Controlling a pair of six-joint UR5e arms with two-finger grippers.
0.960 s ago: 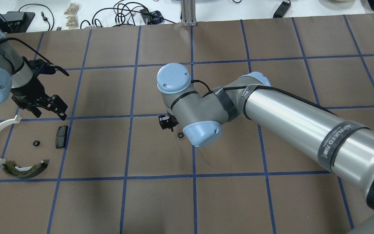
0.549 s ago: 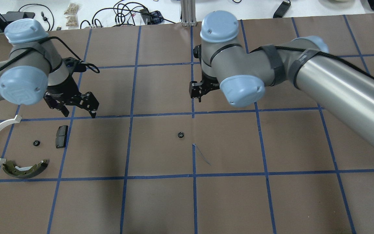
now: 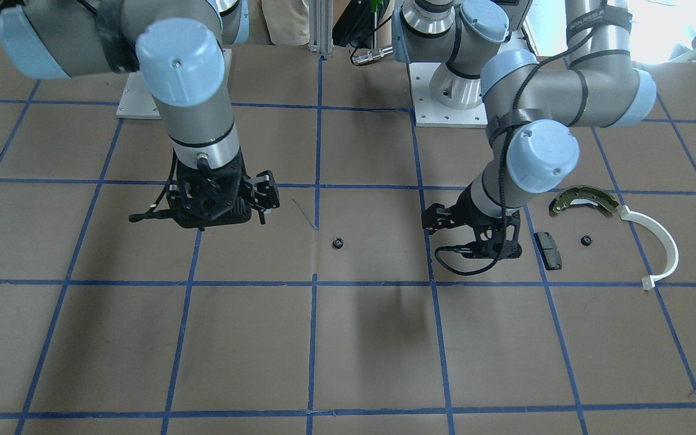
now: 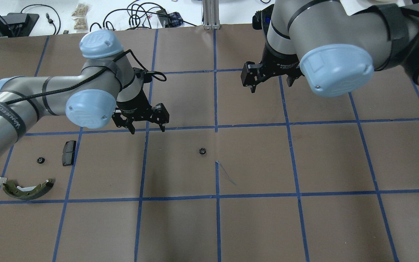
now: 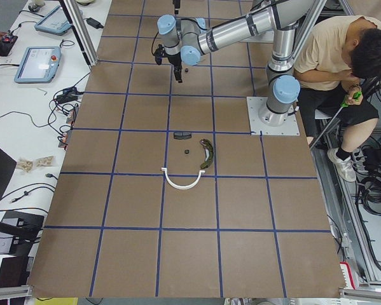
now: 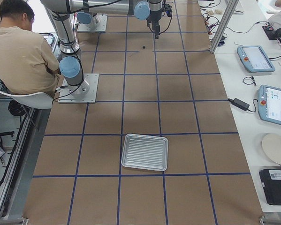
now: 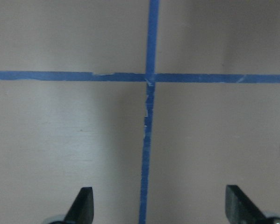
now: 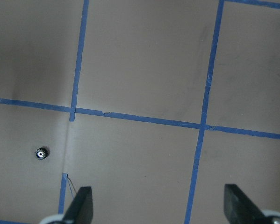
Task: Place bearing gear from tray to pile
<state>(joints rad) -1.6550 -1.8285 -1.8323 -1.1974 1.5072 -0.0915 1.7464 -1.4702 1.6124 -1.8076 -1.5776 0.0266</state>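
The bearing gear lies in the middle, with the pile on my left gripper's side [image 3: 586,240]. So next my left gripper picks up the gear [image 3: 338,243] while my right gripper moves back.
A small black bearing gear [image 4: 202,150] lies alone on the brown table near the middle, also in the front view [image 3: 338,243] and the right wrist view [image 8: 40,153]. My left gripper [image 4: 147,127] is open and empty, above the table left of that gear. My right gripper [image 4: 271,82] is open and empty, raised beyond and to the right of it. The pile lies at the left: olive brake shoe [image 4: 27,189], black pad [image 4: 68,153], a second small gear [image 4: 40,160] and white arc [image 3: 662,241]. The metal tray [image 6: 144,152] lies far to the right.
A person [image 6: 25,51] sits beside the arms' bases. A white bench with cables [image 4: 140,14] runs along the table's far edge. A thin loose strand of blue tape [image 4: 226,174] lies just front-right of the lone gear.
My right gripper has risen off the lone gear and drawn back to the far right; the gear stays on the table. My left arm has swung from the pile toward the middle.
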